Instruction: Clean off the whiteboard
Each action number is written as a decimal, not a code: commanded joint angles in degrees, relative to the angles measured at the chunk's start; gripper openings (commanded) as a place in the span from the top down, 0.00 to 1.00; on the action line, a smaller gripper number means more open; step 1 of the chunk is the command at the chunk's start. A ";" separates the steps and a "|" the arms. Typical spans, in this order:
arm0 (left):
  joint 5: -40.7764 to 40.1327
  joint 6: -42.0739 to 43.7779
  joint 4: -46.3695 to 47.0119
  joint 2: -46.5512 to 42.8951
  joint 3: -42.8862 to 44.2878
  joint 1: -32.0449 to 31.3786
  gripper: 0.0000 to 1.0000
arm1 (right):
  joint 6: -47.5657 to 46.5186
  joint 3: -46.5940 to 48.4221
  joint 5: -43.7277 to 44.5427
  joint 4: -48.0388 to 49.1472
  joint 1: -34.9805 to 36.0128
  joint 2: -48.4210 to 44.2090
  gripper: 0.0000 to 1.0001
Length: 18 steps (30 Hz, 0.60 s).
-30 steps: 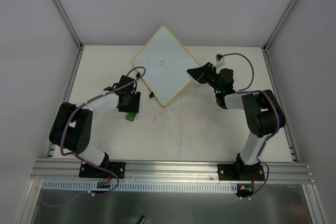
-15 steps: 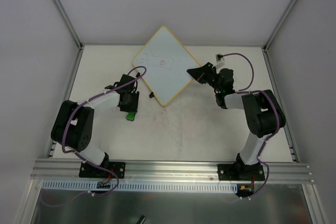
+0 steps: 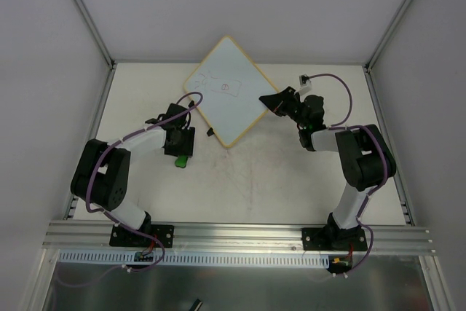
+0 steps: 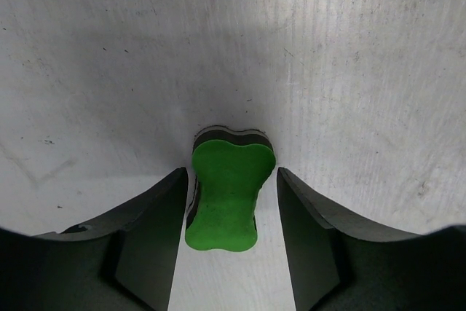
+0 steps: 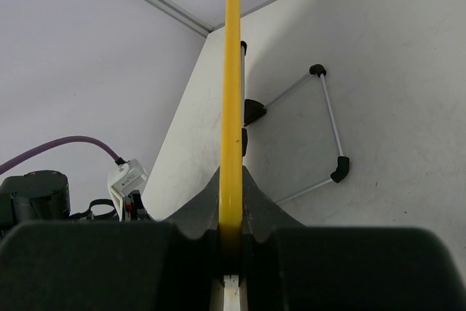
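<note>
The green eraser point(image 4: 227, 199) is at a slant between my left gripper's open fingers. I should line the fingers up with it and close them squarely on the eraser's narrow middle point(image 4: 230, 190) before I wipe the whiteboard.
The whiteboard point(image 3: 226, 96) stands as a diamond at the back middle, with a small drawn mark point(image 3: 226, 87) on it. My right gripper point(image 3: 272, 101) is shut on its right edge. In the right wrist view the yellow rim point(image 5: 232, 71) runs edge-on between the closed fingers of that gripper point(image 5: 231, 183). My left gripper point(image 3: 180, 149) is open, low over the table, with a green eraser block point(image 3: 180, 159) between its fingers. In the left wrist view the eraser point(image 4: 226, 194) lies on the table between the fingers of the left gripper point(image 4: 231, 183); the right finger stands clear of it.
Two black clips point(image 5: 251, 111) sit on the board's edge, and both show in the top view point(image 3: 210, 132). A thin wire stand point(image 5: 331, 129) with black corners is attached to the back of the board. Grey walls enclose the table point(image 3: 255, 180) on three sides.
The left arm has shifted very slightly over the eraser. The right arm and the whiteboard have not moved.
</note>
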 commanded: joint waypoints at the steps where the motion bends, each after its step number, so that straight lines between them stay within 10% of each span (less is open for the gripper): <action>1: -1.80 -1.05 -2.23 -2.12 0.61 -0.88 0.48 | -1.30 2.06 -1.44 4.76 0.08 0.28 1.00; 12: -1.98 -1.31 -4.07 -1.43 1.40 -1.33 0.68 | -0.77 2.06 -1.88 5.72 -0.01 0.80 1.00; 18: -2.77 -1.75 -4.69 -1.07 1.66 -1.24 0.47 | -0.59 2.06 -1.88 5.90 -0.01 0.72 1.00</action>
